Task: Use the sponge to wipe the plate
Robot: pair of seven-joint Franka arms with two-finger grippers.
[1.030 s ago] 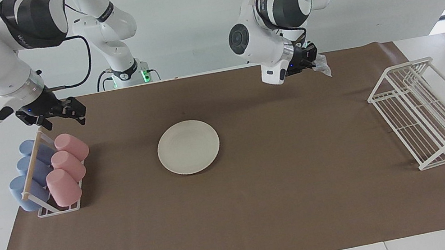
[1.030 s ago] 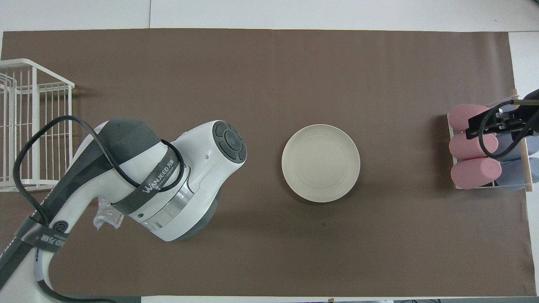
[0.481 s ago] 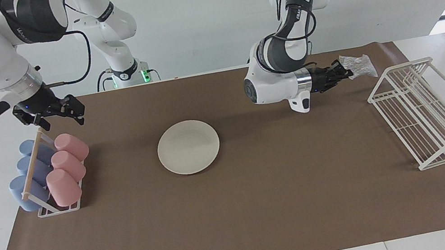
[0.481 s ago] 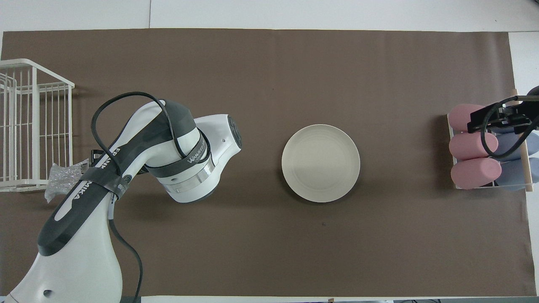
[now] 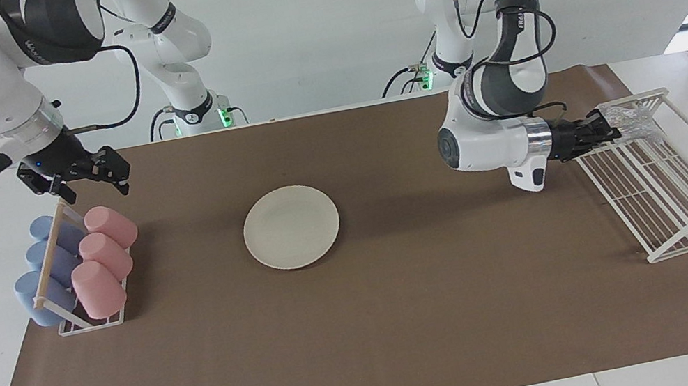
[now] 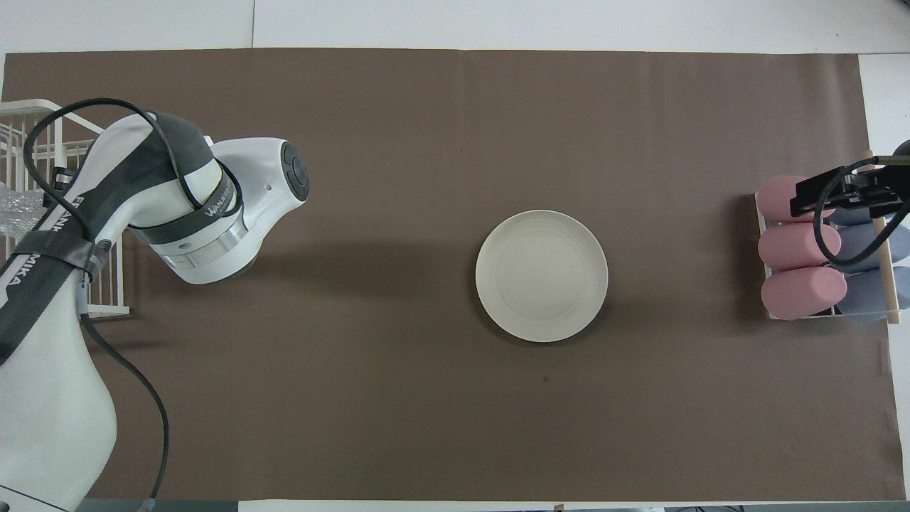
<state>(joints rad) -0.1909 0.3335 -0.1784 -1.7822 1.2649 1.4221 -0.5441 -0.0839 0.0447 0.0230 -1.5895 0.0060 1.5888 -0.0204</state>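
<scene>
The sponge (image 5: 631, 121) pokes out of the robot's left gripper above the empty wire rack, so the robot should go on lowering the sponge until it lies on the rack's wires (image 5: 662, 171).
The round cream-white plate (image 5: 291, 227) (image 6: 542, 276) lies bare in the middle of the brown mat. My left gripper (image 5: 615, 132) is shut on the sponge (image 5: 636, 123) (image 6: 14, 212), a crinkly silvery lump. It holds the sponge in the air over the white wire rack (image 5: 669, 192) at the left arm's end of the table, well away from the plate. In the overhead view the left arm covers its own gripper. My right gripper (image 5: 97, 188) hangs open and empty over the cup holder (image 5: 67, 327).
The cup holder at the right arm's end carries pink cups (image 5: 103, 253) (image 6: 793, 249) and blue cups (image 5: 46, 270) lying on their sides. The wire rack (image 6: 106, 310) stands partly on the mat's edge. The brown mat (image 5: 409, 323) covers most of the table.
The left arm has swung the sponge away from the robots' edge of the mat, out to above the wire rack. The right gripper has barely shifted over the cups.
</scene>
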